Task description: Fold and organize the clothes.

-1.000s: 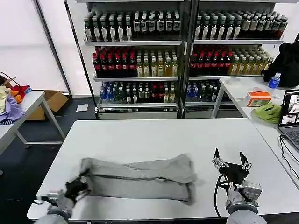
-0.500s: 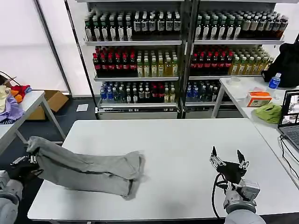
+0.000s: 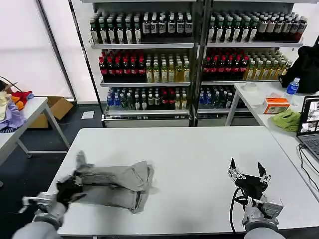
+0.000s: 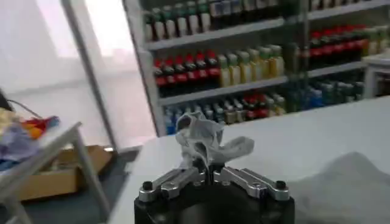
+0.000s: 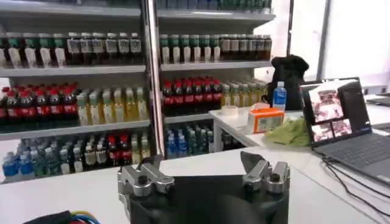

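Observation:
The pinched end of the shirt (image 3: 110,195) will fold over the rest when I carry it to the right, because the rest of the grey cloth (image 3: 128,178) is lying low on the table.
A light grey shirt (image 3: 115,182) lies bunched and folded over on itself on the left part of the white table (image 3: 199,149). My left gripper (image 3: 68,186) is at the table's left front edge, shut on a crumpled corner of the shirt (image 4: 205,137). That corner sticks up between the fingertips in the left wrist view, where the left gripper (image 4: 207,167) has its jaws closed together. More grey cloth (image 4: 348,182) lies on the table beyond it. My right gripper (image 3: 247,172) hovers open over the table's right front, holding nothing; in its own wrist view the right gripper (image 5: 204,170) has its fingers wide apart.
Shelves of bottles (image 3: 149,55) stand behind the table. A side table at the right carries a laptop (image 3: 310,122), a lime-green cloth (image 3: 286,120), an orange box (image 3: 275,105) and a water bottle (image 3: 292,85). Coloured garments (image 3: 10,112) lie on a table at the left.
My left gripper dragged the shirt leftward, lifted its end past the table edge, then came back rightward over the table; the shirt is now bunched at the left. The right gripper barely moved.

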Robot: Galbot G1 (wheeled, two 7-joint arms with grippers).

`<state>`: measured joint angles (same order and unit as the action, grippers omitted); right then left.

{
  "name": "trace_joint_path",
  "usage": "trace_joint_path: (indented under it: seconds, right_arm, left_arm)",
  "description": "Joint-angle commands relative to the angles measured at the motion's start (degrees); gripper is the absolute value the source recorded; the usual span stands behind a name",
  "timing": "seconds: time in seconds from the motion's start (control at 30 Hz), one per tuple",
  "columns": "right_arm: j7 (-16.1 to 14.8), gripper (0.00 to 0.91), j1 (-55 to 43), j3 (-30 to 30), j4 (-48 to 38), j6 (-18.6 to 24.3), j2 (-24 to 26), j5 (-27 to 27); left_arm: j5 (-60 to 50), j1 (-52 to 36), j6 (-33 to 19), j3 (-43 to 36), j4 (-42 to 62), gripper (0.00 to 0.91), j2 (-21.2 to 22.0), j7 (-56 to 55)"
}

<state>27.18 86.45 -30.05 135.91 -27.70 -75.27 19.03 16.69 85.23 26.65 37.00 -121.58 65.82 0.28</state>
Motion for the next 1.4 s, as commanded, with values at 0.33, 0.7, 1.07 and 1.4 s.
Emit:
trace_joint_path:
  seconds: [0.33, 0.7, 1.07, 1.4]
  right_arm:
    - [0.13, 0.907, 3.71, -2.31, 0.03, -0.03, -2.93, -0.87]
    - [0.27, 0.907, 4.33, -2.61, -0.23, 0.09, -4.06, -0.85]
    - [0.36, 0.907, 3.78, -1.26, -1.67, 0.25, -3.85, -0.68]
    - [1.67, 0.907, 2.49, -0.63, -2.38, -0.25, -2.25, 1.25]
  left_arm:
    - [-1.36, -14.03, 3.74, -26.61, 4.84, 0.000, 2.15, -1.21]
    - [-1.87, -14.40, 3.04, -28.53, 8.36, 0.000, 0.17, -0.07]
    - [-1.43, -10.06, -1.07, -29.75, 7.57, 0.907, 1.82, 0.28]
    - [16.67, -2.86, 1.52, -29.14, -6.42, 0.907, 6.33, -2.90]
